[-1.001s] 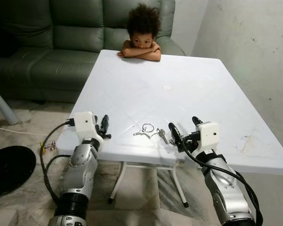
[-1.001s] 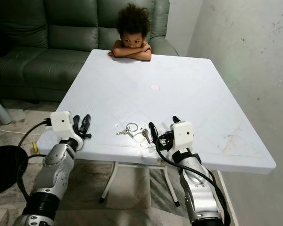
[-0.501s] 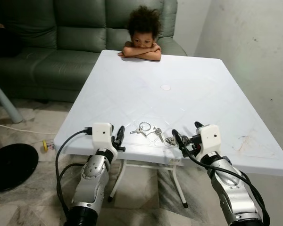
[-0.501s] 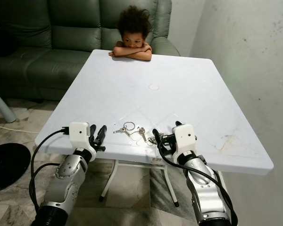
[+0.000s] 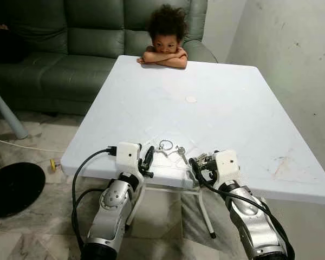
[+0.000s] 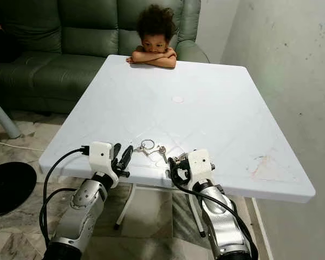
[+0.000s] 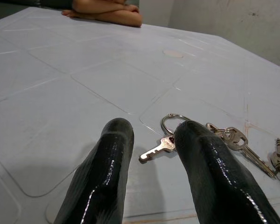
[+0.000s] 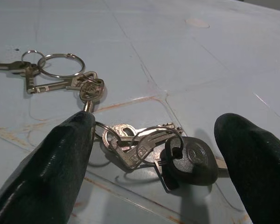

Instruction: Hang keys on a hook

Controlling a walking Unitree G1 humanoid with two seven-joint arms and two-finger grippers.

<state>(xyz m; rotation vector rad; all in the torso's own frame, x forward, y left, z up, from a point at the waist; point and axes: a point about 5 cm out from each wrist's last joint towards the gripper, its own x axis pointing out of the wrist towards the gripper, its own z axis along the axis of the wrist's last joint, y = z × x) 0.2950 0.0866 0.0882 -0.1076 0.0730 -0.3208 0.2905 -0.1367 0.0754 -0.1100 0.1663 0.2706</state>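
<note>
My gripper will have the fob (image 8: 196, 161) swinging beside it when I carry the ring, since the thin key ring runs through the black fob's end hole (image 8: 177, 152).
Two bunches of keys lie near the front edge of the white table (image 5: 151, 92). One is a ring with silver keys (image 5: 166, 146). The other bunch, with a black fob (image 8: 189, 161), lies just to its right. My right gripper (image 5: 204, 161) rests low on the table and is open wide, its two fingers standing either side of the fob bunch without touching it. My left gripper (image 5: 146, 154) is open at the table's front edge, its fingertips (image 7: 114, 135) just short of the ring bunch (image 7: 172, 122), with nothing between them.
A person (image 5: 165, 51) leans on folded arms at the table's far edge. A green sofa (image 5: 59, 49) stands behind and to the left, a wall on the right. A black round base (image 5: 13, 189) lies on the floor at left. A small round mark (image 5: 191, 99) is mid-table.
The camera has shifted. Both grippers have closed in on the keys: the left has moved right toward the ring bunch, and the right has moved left to straddle the fob bunch.
</note>
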